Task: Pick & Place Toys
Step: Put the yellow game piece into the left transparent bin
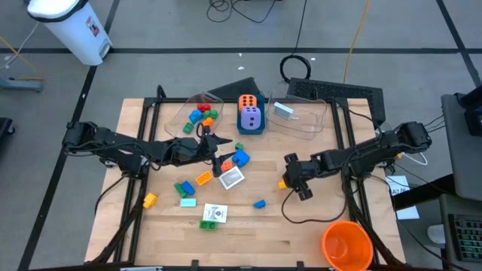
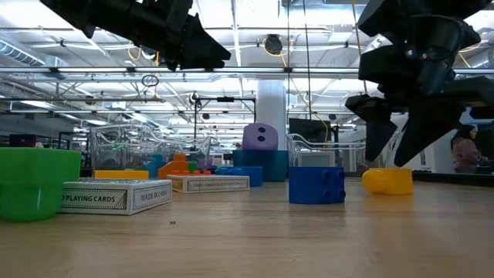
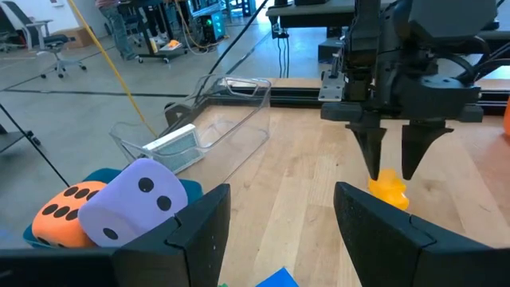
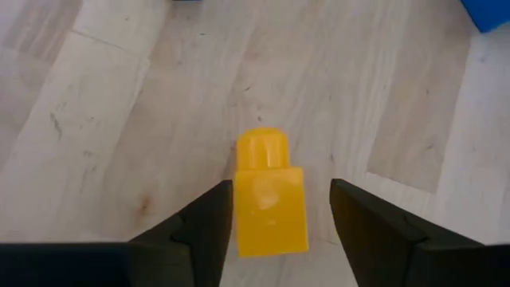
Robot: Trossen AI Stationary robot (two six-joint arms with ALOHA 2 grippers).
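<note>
The yellow brick (image 1: 282,184) is under my right gripper, a long way from the tub of bricks. Next, my right gripper picks up the brick and passes it to my left gripper (image 1: 224,158).
A yellow brick (image 4: 271,199) lies on the wooden table (image 1: 316,218), right of centre. My right gripper (image 4: 280,187) is open and tipped down over it. One finger stands on each side of the brick, just above it in the low view (image 2: 388,180), touching nothing. My left gripper (image 3: 279,219) hovers open and empty over the table's middle (image 1: 215,145), pointing toward the right arm. Loose toys lie below it: a blue brick (image 1: 240,157), an orange brick (image 1: 203,178), green bricks (image 1: 183,187) and white cards (image 1: 231,178).
A blue box (image 1: 250,128) holding an orange die (image 1: 248,102) and a purple die (image 1: 251,117) stands at the far middle, between two clear tubs (image 1: 181,113) (image 1: 309,124). A big orange cup (image 1: 346,245) stands at the near right corner. A small blue brick (image 1: 259,203) lies near centre.
</note>
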